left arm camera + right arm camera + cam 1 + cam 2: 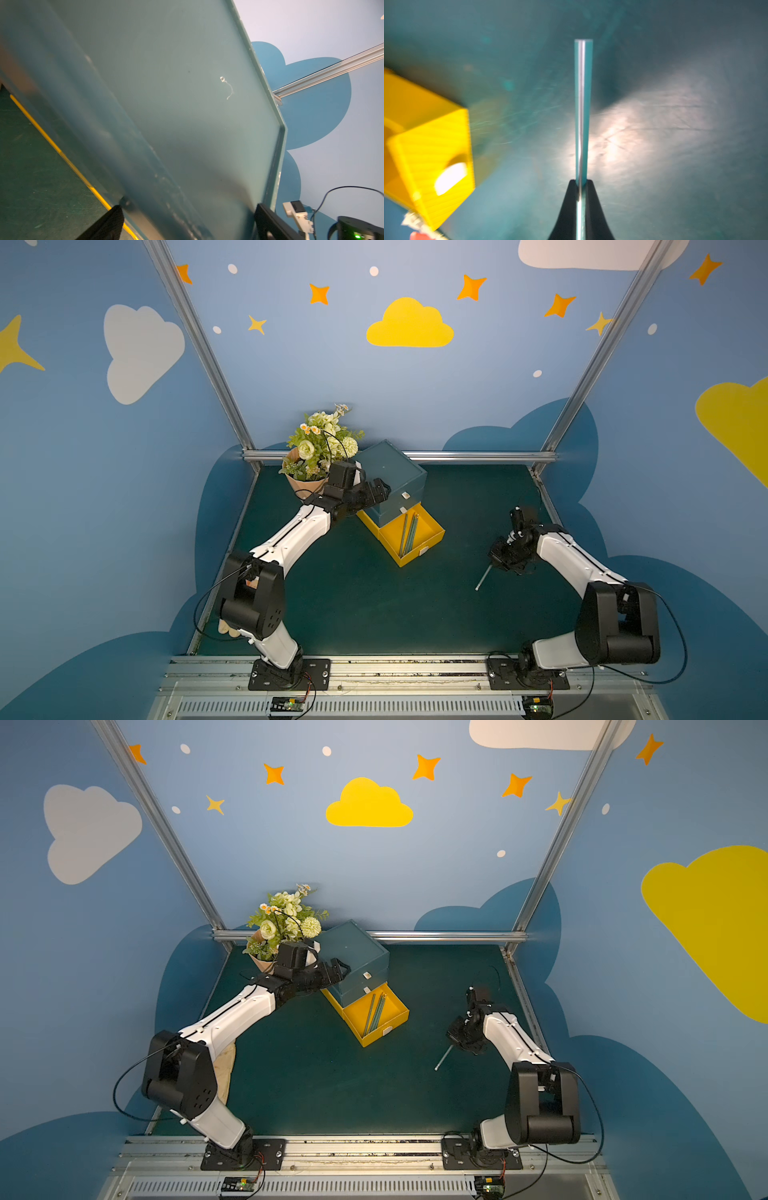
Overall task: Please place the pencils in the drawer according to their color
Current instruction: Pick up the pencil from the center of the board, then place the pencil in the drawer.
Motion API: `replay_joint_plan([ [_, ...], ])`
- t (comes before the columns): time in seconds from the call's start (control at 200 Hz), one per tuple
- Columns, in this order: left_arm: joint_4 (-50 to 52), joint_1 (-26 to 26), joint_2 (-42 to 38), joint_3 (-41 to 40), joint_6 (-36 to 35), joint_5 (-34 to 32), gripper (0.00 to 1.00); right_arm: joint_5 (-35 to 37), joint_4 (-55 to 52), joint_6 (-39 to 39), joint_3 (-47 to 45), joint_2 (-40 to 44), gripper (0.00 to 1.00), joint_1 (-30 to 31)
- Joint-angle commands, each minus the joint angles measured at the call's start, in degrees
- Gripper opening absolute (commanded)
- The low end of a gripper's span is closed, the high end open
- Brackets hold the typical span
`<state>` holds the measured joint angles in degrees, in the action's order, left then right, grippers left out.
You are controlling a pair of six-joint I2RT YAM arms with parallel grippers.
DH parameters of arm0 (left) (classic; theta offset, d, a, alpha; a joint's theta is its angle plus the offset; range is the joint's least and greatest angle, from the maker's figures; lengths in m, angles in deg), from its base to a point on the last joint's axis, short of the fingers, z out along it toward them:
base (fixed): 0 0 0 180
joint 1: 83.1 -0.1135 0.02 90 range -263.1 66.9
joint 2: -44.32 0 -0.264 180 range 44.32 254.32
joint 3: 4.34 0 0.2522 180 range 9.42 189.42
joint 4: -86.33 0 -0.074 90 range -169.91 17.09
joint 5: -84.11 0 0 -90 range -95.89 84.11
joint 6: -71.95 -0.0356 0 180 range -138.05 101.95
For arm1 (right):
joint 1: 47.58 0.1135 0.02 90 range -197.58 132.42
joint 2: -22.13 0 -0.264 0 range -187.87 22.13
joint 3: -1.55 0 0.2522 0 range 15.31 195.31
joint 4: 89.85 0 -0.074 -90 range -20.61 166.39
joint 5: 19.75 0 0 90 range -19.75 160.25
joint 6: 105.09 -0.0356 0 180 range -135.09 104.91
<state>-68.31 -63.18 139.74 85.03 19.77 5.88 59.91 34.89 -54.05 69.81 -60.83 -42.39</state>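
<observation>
My right gripper should keep carrying the held pencil [482, 579] until it hangs over the pencils in the open yellow drawer [409, 533], because it has the same colour as them.
My right gripper [581, 182] is shut on a pale grey-green pencil [582, 104] and holds it just above the green mat. In both top views that pencil [483, 578] [442, 1058] slants out of the right gripper [496, 562], to the right of the drawer. The yellow drawer [415, 556] [382, 1033] is pulled out of the bottom of the teal cabinet [390, 468], and grey-green pencils [409, 533] lie in it. My left gripper [380, 489] [189, 209] stands open against the cabinet's left side [166, 93], its fingers [108, 224] far apart. The drawer's front corner [436, 145] shows in the right wrist view.
A pot of flowers [320, 448] stands behind the left arm, next to the cabinet. Two upper cabinet drawers with white tabs [406, 494] are closed. A beige object [226, 1069] lies at the mat's left edge under the left arm. Metal frame rails [478, 456] border the mat.
</observation>
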Motion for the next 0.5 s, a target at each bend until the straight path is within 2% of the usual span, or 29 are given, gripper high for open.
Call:
replay_joint_plan([
  [0.0,5.7,1.3,1.4,1.1,-3.1,0.6,1.0,-1.4,-2.1,-1.2,3.5,1.3,0.0,1.6],
  [0.496,7.1,0.5,-0.6,8.4,-5.6,-0.3,1.0,-1.9,-0.7,-3.9,11.3,-0.4,0.0,7.1],
])
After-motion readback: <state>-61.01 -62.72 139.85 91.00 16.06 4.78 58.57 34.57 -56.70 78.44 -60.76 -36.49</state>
